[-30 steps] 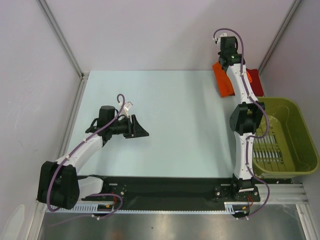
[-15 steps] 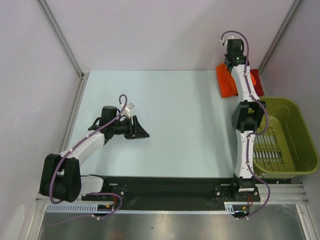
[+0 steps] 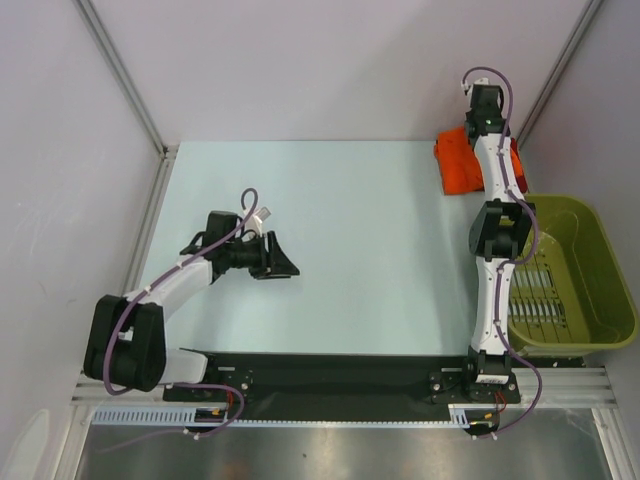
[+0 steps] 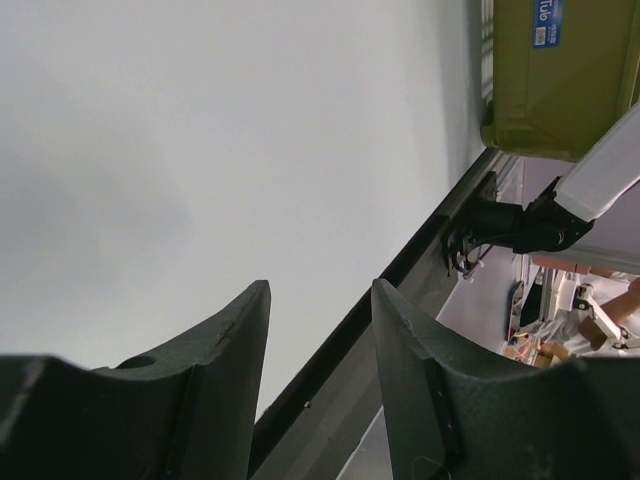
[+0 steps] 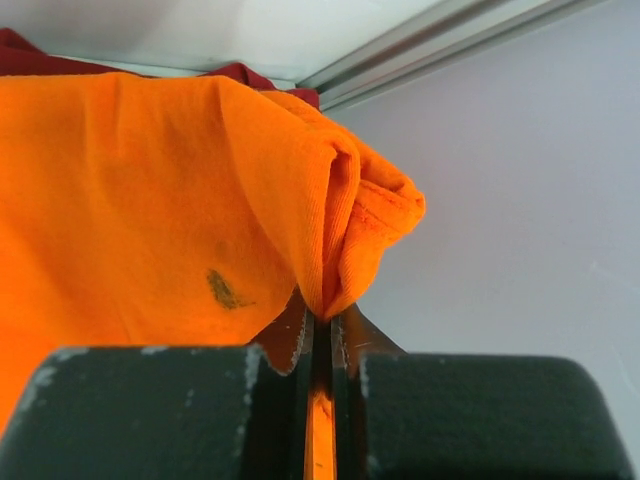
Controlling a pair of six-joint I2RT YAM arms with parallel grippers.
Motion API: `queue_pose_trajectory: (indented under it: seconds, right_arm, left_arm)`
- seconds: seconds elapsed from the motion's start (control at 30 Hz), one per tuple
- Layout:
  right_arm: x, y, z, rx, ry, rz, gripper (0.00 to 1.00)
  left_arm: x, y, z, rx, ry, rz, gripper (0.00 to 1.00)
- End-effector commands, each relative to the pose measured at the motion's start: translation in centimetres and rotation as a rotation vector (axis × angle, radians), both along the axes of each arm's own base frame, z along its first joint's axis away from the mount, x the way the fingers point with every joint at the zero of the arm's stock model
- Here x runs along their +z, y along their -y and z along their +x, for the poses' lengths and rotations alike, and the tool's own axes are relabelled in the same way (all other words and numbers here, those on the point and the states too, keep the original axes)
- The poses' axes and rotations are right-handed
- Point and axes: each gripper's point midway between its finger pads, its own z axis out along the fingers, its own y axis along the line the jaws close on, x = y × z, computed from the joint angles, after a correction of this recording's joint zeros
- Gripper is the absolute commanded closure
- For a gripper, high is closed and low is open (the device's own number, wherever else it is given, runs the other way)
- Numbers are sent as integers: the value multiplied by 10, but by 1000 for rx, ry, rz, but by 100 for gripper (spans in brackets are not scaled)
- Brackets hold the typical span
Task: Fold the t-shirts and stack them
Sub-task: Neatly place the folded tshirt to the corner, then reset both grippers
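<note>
The robot's right gripper has the orange t-shirt's corner (image 5: pixel 375 205) in its fingers beside the dark red t-shirt's edge (image 3: pixel 521 184), so it should go on pulling toward that edge and let go there.
The bright orange t-shirt (image 3: pixel 458 165) lies bunched in the far right corner of the table. My right gripper (image 3: pixel 484 118) is stretched out over it. In the right wrist view the gripper (image 5: pixel 320 325) is shut on a fold of the orange t-shirt (image 5: pixel 150 200), which hangs from the fingers. The dark red t-shirt (image 5: pixel 250 74) peeks out from beneath the orange one; only slivers of it show. My left gripper (image 3: pixel 285 268) hovers over the left-middle of the table, open with nothing between its fingers (image 4: pixel 245 330).
An olive-green plastic basket (image 3: pixel 590 290) stands at the right edge of the table, beside the right arm's base; it also shows in the left wrist view (image 4: pixel 560 90). Enclosure walls and metal posts close in the far corners.
The right arm has swung right toward the far corner, dragging the orange t-shirt right over the dark red one. The left arm has barely shifted.
</note>
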Motion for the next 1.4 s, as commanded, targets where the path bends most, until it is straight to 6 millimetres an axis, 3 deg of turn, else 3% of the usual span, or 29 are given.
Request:
queue_pose_trajectory:
  seconds: [0.0,0.5,0.57,0.63,0.7,0.8,0.83,0.9,0.97,1.0,1.03,1.07,1.1,1.13,1.17,1.2,1.23,1.27,1.33,1.37]
  right_arm:
    - [36,14,13,-26,155,14,100]
    - [16,40,32,-36,223,49,100]
    - [17,43,34,-49,239,37,78]
    - [21,50,35,-82,272,10,47]
    - [29,54,33,-111,298,-7,49]
    - [55,56,23,-159,337,-46,21]
    - [74,47,18,-152,348,-65,9]
    - [88,37,9,-154,341,-61,7]
    - [111,5,1,-129,363,-32,6]
    - [110,-10,-3,-111,337,-12,1]
    - [113,-35,-5,-74,332,18,0]
    - [123,-79,-9,-14,351,88,0]
    - [115,-104,-14,37,309,140,0]
    - [116,-127,-20,69,308,206,0]
    - [110,-177,-34,147,273,330,0]
    - [110,-199,-44,182,264,397,0]
    - [108,-224,-54,222,250,454,0]
    - [104,-268,-66,316,228,541,0]
    - [93,-307,-108,376,176,684,0]
    - [104,-330,-121,443,204,769,0]
  left_arm:
    - [13,1,14,-8,47,-11,50]
    - [3,3,23,-11,-18,6,51]
    - [4,3,24,-13,-23,7,51]
    - [4,3,24,-15,-26,9,51]
    - [5,3,24,-20,-24,11,51]
    - [8,1,22,-28,-10,18,51]
    - [11,1,22,-28,5,18,51]
    - [15,1,20,-30,26,13,51]
    - [24,2,18,-35,63,-7,50]
    - [24,2,16,-37,73,-15,50]
    - [28,3,14,-39,88,-23,50]
    - [32,4,11,-52,106,-40,50]
    - [32,4,8,-56,116,-43,49]
    - [33,4,6,-61,122,-47,44]
    - [38,5,2,-71,140,-59,38]
    - [37,5,-1,-73,145,-66,31]
    - [38,6,-4,-67,139,-79,13]
    - [42,7,-7,-66,151,-93,0]
    - [51,8,-14,-57,174,-130,0]
    - [49,8,-18,-50,173,-135,0]
